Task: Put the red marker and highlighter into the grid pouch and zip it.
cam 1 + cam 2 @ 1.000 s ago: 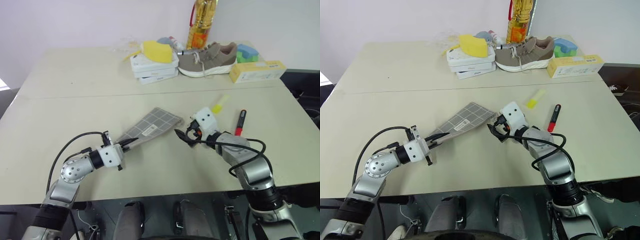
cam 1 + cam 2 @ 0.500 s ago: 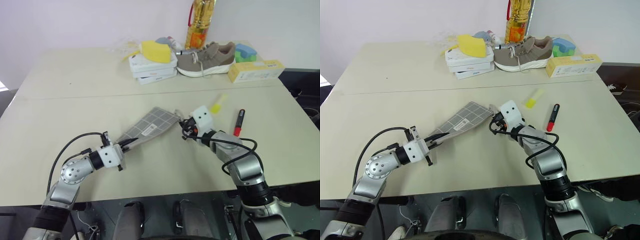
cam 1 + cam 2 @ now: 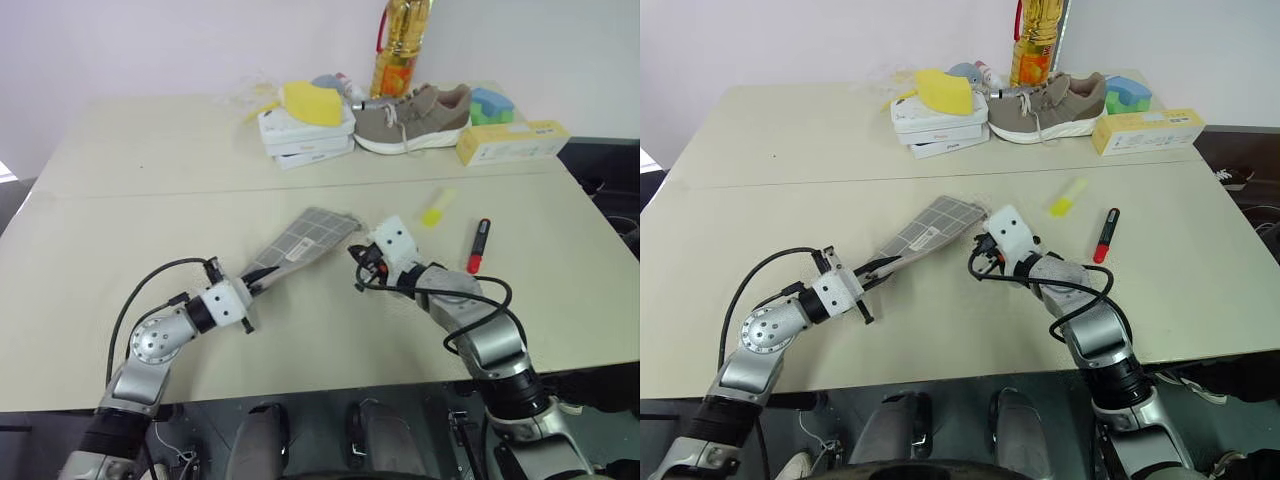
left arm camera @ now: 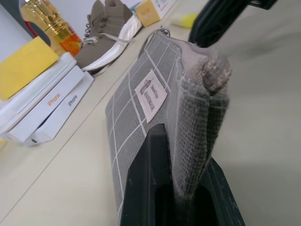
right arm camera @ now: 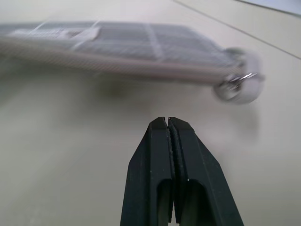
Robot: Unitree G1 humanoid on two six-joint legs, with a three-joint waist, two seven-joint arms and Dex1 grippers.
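The silver zipper pull is beyond the closed fingers of my right gripper, so next my right gripper opens, takes its pale tab and pulls it toward my left gripper.
The grid pouch, grey with white lines and a small white label, lies stretched across the middle of the table. My left gripper is shut on the grid pouch's near end, and the fabric is pinched between its fingers. My right gripper is shut with nothing in it, just off the pouch's far end. In the right wrist view the silver zipper pull sits a little beyond its tips, apart from them. The highlighter and the red marker lie on the table to the right of that gripper.
Along the table's back edge stand a tan shoe, stacked white boxes with a yellow lump on top, an oil bottle, a pale-yellow box and a green-blue sponge.
My right gripper has gone from open to shut and edged left by the pouch's far end. The left gripper keeps its grip, and the pouch has shifted slightly.
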